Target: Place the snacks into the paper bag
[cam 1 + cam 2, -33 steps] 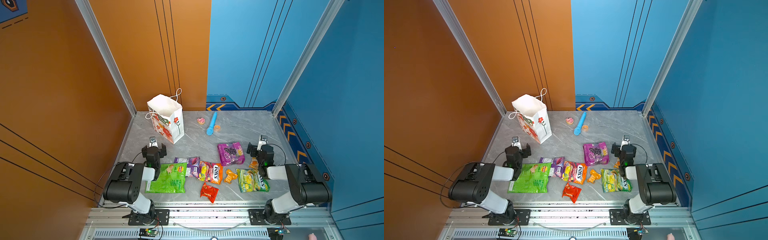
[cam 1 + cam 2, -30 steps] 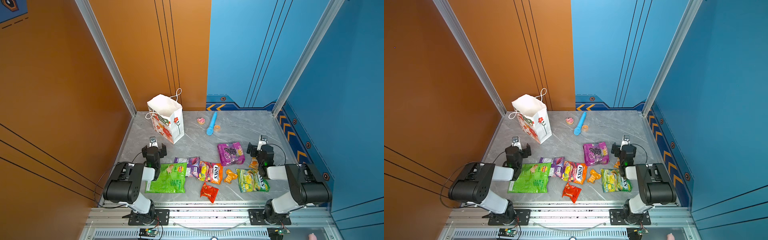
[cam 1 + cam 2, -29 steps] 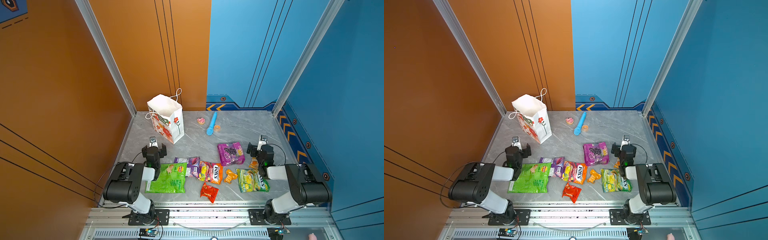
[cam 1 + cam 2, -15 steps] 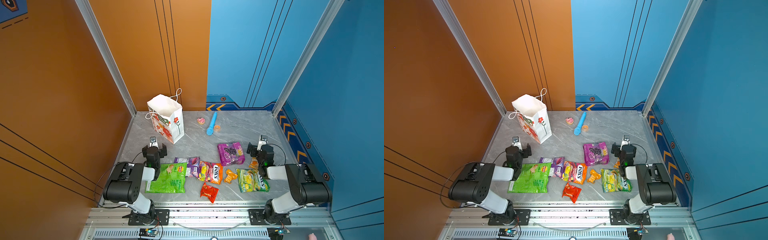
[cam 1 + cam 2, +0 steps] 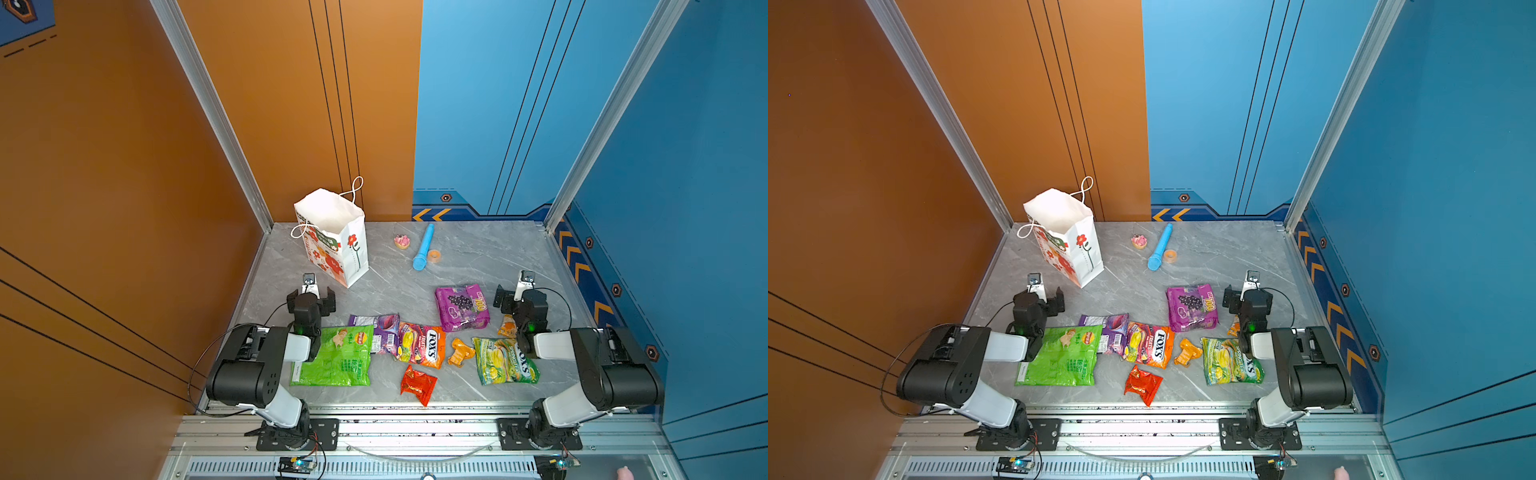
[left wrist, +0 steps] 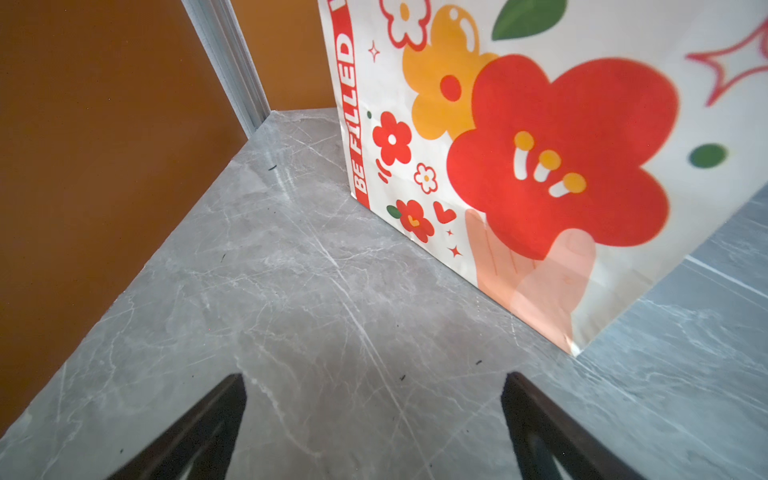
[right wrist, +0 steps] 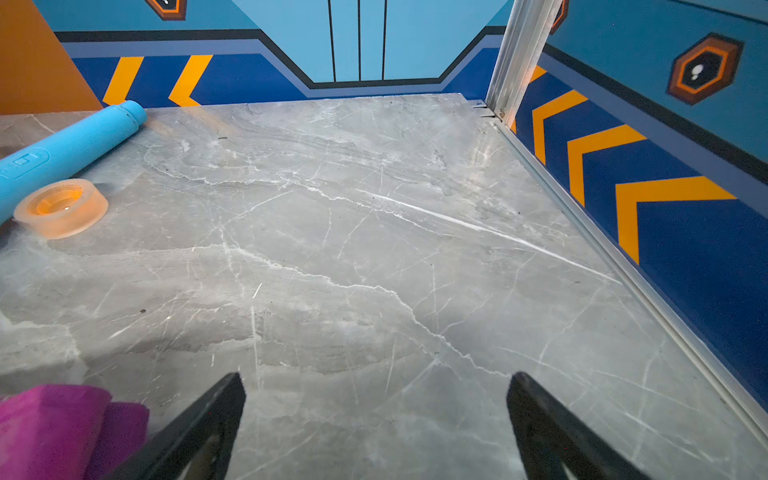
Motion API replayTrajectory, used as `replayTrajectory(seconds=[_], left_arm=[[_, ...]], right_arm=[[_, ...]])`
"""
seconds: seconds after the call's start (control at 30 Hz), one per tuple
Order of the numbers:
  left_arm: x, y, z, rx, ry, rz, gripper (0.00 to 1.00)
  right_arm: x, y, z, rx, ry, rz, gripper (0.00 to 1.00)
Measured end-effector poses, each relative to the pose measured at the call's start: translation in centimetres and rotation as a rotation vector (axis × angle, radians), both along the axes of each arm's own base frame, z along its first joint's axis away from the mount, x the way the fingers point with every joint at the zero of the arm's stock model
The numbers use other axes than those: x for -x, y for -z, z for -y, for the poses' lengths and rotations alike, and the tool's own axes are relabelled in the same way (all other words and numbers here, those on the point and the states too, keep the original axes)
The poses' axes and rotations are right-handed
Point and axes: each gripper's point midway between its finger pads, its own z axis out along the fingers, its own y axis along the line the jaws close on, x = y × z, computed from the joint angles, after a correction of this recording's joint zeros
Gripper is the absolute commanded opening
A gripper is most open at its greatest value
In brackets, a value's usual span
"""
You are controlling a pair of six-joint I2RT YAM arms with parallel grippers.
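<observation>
The paper bag's open top [image 5: 331, 210] is high up and a long way from the snacks, so the robot's left gripper should move up, pinch its near rim [image 5: 319, 225] and tilt the bag closer.
The white paper bag [image 5: 332, 237] [image 5: 1067, 241] with red flowers stands upright and open-topped at the back left. The snacks lie flat along the front of the table: a large green chip bag [image 5: 336, 357], small purple packs [image 5: 376, 332], an orange FOX'S bag [image 5: 422, 345], a purple grape pack [image 5: 461, 307], a green FOX'S bag [image 5: 505, 359] and a red packet [image 5: 417, 384]. My left gripper [image 5: 311, 295] [image 6: 374, 386] rests open and empty just in front of the paper bag [image 6: 540, 166]. My right gripper [image 5: 517, 297] [image 7: 374, 386] is open and empty beside the purple grape pack [image 7: 54, 428].
A blue tube [image 5: 423, 247] [image 7: 70, 145], a tape roll [image 5: 434, 256] [image 7: 62, 208] and a small pink toy [image 5: 402, 241] lie at the back middle. Orange wall on the left, blue walls behind and right. A metal rail [image 5: 415, 415] runs along the front edge.
</observation>
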Motion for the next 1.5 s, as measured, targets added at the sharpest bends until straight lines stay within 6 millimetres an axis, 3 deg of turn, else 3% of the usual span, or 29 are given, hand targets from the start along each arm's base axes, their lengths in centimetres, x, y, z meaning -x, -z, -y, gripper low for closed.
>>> replayTrajectory(seconds=[0.13, 0.23, 0.43, 0.57, 0.67, 0.8, 0.87, 1.0, 1.1, 1.3, 1.4, 1.5], left_arm=[[1.2, -0.2, 0.7, -0.014, 0.030, 0.031, 0.98], [3.1, -1.3, 0.7, -0.019, 0.022, 0.079, 0.98], [4.2, -6.2, 0.9, -0.029, 0.009, 0.234, 0.98], [5.4, -10.0, 3.2, -0.025, 0.036, 0.342, 0.98], [6.6, -12.8, 4.2, 0.049, 0.028, 0.391, 0.98], [7.3, -17.0, 3.0, 0.280, -0.070, 0.393, 0.98], [7.9, -18.1, 2.2, 0.406, -0.133, 0.368, 0.98], [10.3, -17.7, -0.1, 0.578, -0.248, 0.305, 0.98], [12.0, -16.2, -1.3, 0.658, -0.276, 0.272, 0.98], [12.2, -13.9, -0.6, 0.751, -0.254, 0.101, 0.98], [10.7, -14.1, 1.0, 0.782, -0.226, -0.034, 0.98], [8.5, -15.7, 2.8, 0.809, -0.194, -0.128, 0.98]], right_arm=[[0.0, 0.0, -0.2, 0.001, -0.004, 0.000, 1.00], [0.0, -0.1, -0.5, 0.006, -0.010, 0.003, 1.00], [0.1, -0.2, -1.2, 0.017, -0.034, 0.017, 1.00], [1.1, -0.8, -1.6, 0.032, -0.050, 0.036, 1.00], [1.6, -3.0, -2.1, 0.047, -0.043, 0.069, 1.00], [2.7, -8.3, -2.7, -0.005, -0.024, 0.140, 1.00], [3.6, -10.8, -2.4, -0.054, 0.004, 0.175, 1.00], [6.1, -14.3, -1.4, -0.198, 0.071, 0.210, 1.00], [8.3, -15.1, -0.7, -0.327, 0.105, 0.220, 1.00], [10.9, -16.4, -1.8, -0.474, 0.009, 0.252, 1.00], [11.2, -15.4, -2.7, -0.507, -0.031, 0.233, 1.00], [11.2, -12.1, -3.3, -0.532, -0.030, 0.161, 1.00]])
